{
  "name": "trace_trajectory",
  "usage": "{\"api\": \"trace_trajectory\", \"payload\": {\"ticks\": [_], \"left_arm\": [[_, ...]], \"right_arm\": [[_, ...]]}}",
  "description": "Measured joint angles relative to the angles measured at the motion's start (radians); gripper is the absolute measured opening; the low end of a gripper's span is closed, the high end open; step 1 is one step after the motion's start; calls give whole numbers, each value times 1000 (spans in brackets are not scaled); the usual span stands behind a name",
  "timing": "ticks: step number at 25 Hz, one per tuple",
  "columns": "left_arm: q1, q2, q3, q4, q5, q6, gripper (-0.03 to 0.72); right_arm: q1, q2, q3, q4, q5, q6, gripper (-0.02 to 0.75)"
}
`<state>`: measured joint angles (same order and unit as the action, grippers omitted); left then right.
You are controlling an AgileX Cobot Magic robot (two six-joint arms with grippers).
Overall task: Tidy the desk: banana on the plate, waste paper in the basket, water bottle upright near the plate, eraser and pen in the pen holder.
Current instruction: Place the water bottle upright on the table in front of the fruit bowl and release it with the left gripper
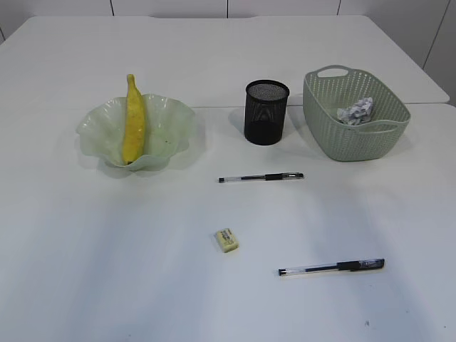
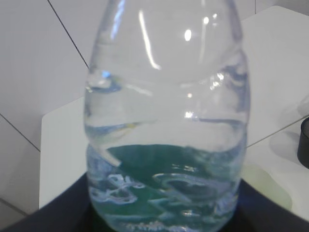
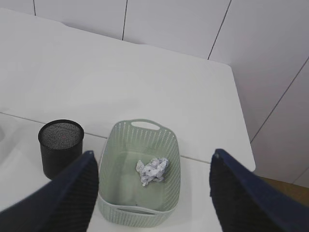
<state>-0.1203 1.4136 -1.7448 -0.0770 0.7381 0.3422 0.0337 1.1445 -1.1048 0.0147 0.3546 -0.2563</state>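
The water bottle (image 2: 166, 116) is tilted in my left gripper. I should turn the bottle upright before I lower it to the clear desk (image 1: 23, 214) beside the plate.
The water bottle (image 2: 166, 121), clear with a dark green label, fills the left wrist view, and my left gripper (image 2: 161, 217) is shut on its lower body, a dark finger on each side. Neither the bottle nor either gripper shows in the exterior view. The banana (image 1: 133, 121) lies in the plate (image 1: 92, 132). The waste paper (image 1: 356, 110) (image 3: 152, 170) sits in the basket (image 1: 324, 107) (image 3: 108, 159). My right gripper (image 3: 153, 162) hangs open high above the basket, holding nothing. The eraser (image 1: 226, 240) and two pens (image 1: 261, 177) (image 1: 331, 267) lie on the desk (image 1: 107, 249). The pen holder (image 1: 266, 112) (image 3: 60, 147) stands empty.
The pen holder stands between plate and basket at the back of the desk. A seam (image 1: 214, 107) crosses the tabletop behind them. White wall panels (image 3: 193, 24) rise beyond the far edge. A dark edge of the pen holder (image 2: 304, 145) shows at the right of the left wrist view.
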Motion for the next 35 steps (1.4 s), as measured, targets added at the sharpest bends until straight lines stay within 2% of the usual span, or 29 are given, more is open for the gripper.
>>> {"api": "trace_trajectory", "payload": {"ticks": [8,13,28,35], "left_arm": [[4,0,8,0,-96,-35,379],[25,0,80,-4,-207,-100,378],[31,-153,485,-52,-621,-111,377],[31,-204,695,-129,-803,-113,377]], "right_arm": [[0,0,0,0,-7,0,534],[0,0,0,0,-8,-2,533],[0,0,0,0,-31,-2,533],[0,0,0,0,-32,-2,533]]}}
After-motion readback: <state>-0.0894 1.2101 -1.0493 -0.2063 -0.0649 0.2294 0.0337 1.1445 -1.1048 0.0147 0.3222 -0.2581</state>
